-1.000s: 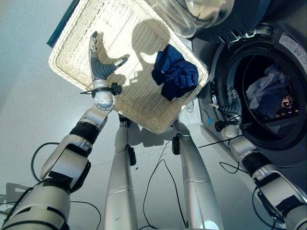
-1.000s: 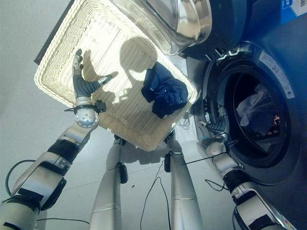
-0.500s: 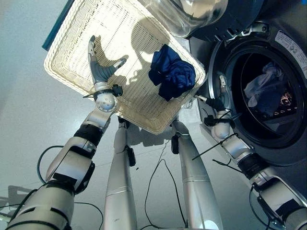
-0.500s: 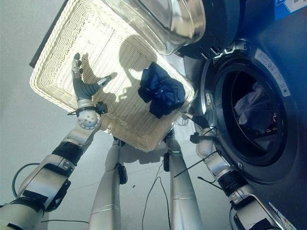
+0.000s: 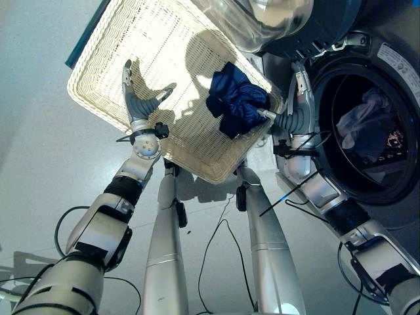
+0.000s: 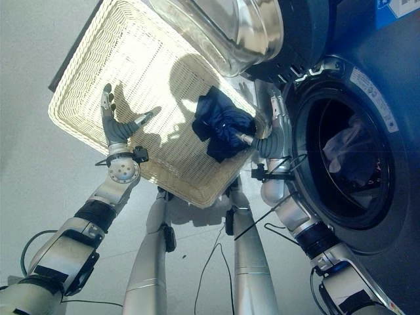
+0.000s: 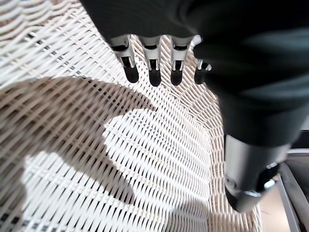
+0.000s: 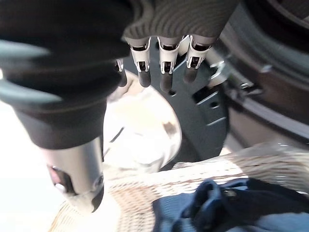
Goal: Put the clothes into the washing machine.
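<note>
The crumpled dark blue garment (image 5: 237, 100) will come up as a heap and leave the basket empty when I lift it, because clear basket weave (image 5: 186, 123) is all around it.
A dark blue garment (image 5: 237, 105) lies crumpled in the near right corner of a white wicker basket (image 5: 111, 62). My right hand (image 5: 295, 118) is raised between the basket's right rim and the washing machine's round opening (image 5: 328, 79). It is open, fingers straight up, thumb reaching toward the garment. The right wrist view shows the garment (image 8: 231, 208) just past the basket rim (image 8: 193, 179). My left hand (image 5: 139, 102) hovers open over the basket's bare weave (image 7: 96, 159), fingers spread. Pale and dark clothes (image 5: 364, 125) lie inside the drum.
The washer's glass door (image 5: 262, 20) stands swung open over the basket's far right corner. The washer's dark front (image 6: 387, 216) takes up the right side. Grey floor (image 5: 39, 144) lies left of the basket.
My right hand has risen from low by the washer's front to the basket's right rim, its thumb now at the blue garment. The left hand has barely moved.
</note>
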{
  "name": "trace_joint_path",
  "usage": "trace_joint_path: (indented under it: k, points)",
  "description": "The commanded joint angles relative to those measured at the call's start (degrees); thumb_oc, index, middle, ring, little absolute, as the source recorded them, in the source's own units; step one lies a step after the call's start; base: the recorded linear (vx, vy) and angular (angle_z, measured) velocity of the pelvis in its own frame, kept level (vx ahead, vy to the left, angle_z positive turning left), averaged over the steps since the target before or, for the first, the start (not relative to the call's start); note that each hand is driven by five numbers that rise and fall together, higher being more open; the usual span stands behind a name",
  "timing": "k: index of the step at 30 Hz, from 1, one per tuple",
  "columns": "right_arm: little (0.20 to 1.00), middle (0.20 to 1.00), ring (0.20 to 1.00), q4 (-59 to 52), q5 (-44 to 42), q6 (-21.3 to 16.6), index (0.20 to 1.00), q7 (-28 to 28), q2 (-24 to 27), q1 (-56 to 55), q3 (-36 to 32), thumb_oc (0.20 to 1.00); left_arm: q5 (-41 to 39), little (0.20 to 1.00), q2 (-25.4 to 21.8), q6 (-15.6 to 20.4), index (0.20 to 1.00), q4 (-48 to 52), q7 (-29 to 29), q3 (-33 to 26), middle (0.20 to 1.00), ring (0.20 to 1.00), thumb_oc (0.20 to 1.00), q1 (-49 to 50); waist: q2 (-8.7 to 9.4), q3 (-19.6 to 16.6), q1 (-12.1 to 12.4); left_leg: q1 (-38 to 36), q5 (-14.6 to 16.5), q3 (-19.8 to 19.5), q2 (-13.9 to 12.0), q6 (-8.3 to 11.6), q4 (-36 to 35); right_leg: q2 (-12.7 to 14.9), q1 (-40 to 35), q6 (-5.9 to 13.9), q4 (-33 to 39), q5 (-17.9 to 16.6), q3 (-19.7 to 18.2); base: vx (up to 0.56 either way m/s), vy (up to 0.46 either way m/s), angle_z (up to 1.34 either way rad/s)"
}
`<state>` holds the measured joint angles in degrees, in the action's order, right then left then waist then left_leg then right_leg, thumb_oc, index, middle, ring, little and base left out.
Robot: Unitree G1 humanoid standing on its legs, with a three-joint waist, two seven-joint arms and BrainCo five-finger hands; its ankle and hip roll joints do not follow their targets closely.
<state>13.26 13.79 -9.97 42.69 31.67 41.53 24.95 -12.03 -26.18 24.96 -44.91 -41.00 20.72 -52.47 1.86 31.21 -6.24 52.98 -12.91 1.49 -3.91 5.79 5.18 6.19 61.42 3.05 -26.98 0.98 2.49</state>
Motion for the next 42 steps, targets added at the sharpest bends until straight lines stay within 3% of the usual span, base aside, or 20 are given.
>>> trace_joint_path:
  k: [1,3,6,13,18,23,27,34,42]
  points:
    - [1.000,1.000,1.000,-5.46,3.63,-2.36,1.000,-2.58,2.69,-0.15,1.18,1.000,1.33,1.000,0.60,1.22,1.000,-0.24,-0.39,-3.08,1.000,1.000,1.000,-1.35,-0.23,-1.42,0.03,1.50,6.22,1.63,1.81,1.44,7.08,-2.27,-4.54,5.88,12.27,-8.36,1.44,0.00,0.000,0.00]
    - [1.000,1.000,1.000,-5.28,3.42,-2.31,1.000,-3.12,2.90,0.31,1.63,1.000,1.40,1.000,0.57,1.12,1.000,-0.22,-0.27,-3.07,1.000,1.000,1.000,-1.50,-0.22,-1.42,0.12,1.51,6.23,1.58,1.83,1.45,7.12,-2.24,-4.58,5.91,12.24,-8.34,1.51,0.00,-0.019,0.01]
    - [1.000,1.000,1.000,-0.27,2.66,-1.81,1.000,-6.80,3.89,5.24,7.78,1.000,0.88,1.000,0.04,0.69,1.000,-1.87,1.12,-1.91,1.000,1.000,1.000,-3.46,-0.29,-1.42,0.93,1.94,6.17,1.10,2.20,1.49,7.74,-1.85,-4.49,5.88,12.14,-8.39,2.20,0.01,-0.050,0.06]
    - [1.000,1.000,1.000,7.84,5.40,-0.71,1.000,-8.23,2.96,10.76,14.35,1.000,-0.50,1.000,-0.31,0.75,1.000,-4.19,2.12,-0.22,1.000,1.000,1.000,-5.94,-0.64,-1.42,1.83,2.16,5.95,0.73,2.55,1.52,7.99,-1.62,-4.40,5.74,11.91,-8.30,2.82,0.00,-0.009,0.02]
    - [1.000,1.000,1.000,20.35,3.25,2.55,1.000,-10.27,2.58,16.49,21.32,1.000,-2.85,1.000,-0.65,1.27,1.000,-7.38,3.02,2.13,1.000,1.000,1.000,-9.41,-0.96,-1.42,2.91,2.59,6.01,0.29,2.92,1.45,8.52,-1.10,-4.18,5.63,11.59,-8.34,3.73,0.00,-0.025,0.05]
    - [1.000,1.000,1.000,29.54,3.02,3.61,1.000,-12.05,1.01,19.25,23.90,1.000,-3.61,1.000,-0.12,1.78,1.000,-8.86,3.10,3.49,1.000,1.000,1.000,-11.02,-1.43,-1.42,3.57,2.85,5.84,0.06,3.17,1.27,8.46,-1.02,-3.97,5.44,11.71,-8.62,4.12,0.01,-0.018,0.05]
    - [1.000,1.000,1.000,38.07,4.31,7.05,1.000,-14.10,-0.35,21.63,25.21,1.000,-4.61,1.000,0.19,1.98,1.000,-9.86,3.51,4.48,1.000,1.000,1.000,-12.23,-1.83,-1.42,4.18,2.86,5.86,-0.17,3.45,1.04,8.63,-1.14,-3.86,5.33,11.38,-8.63,4.32,0.01,-0.013,0.02]
    - [1.000,1.000,1.000,46.55,10.84,13.29,1.000,-13.00,-2.55,24.08,26.00,1.000,-5.04,1.000,1.37,2.84,1.000,-11.05,3.90,5.27,1.000,1.000,1.000,-13.62,-2.58,-1.42,4.82,2.99,5.39,-0.22,3.40,0.89,8.27,-1.03,-3.78,5.27,11.48,-9.01,4.62,0.00,-0.002,0.00]
    - [1.000,1.000,1.000,50.63,21.18,19.62,1.000,-19.39,-2.75,25.36,28.22,1.000,-5.15,1.000,1.94,3.26,1.000,-10.40,3.24,5.49,1.000,1.000,1.000,-13.36,-3.09,-1.42,5.08,2.94,5.07,-0.25,3.52,0.74,7.90,-1.11,-3.68,5.22,11.72,-9.35,4.54,0.00,0.001,0.00]
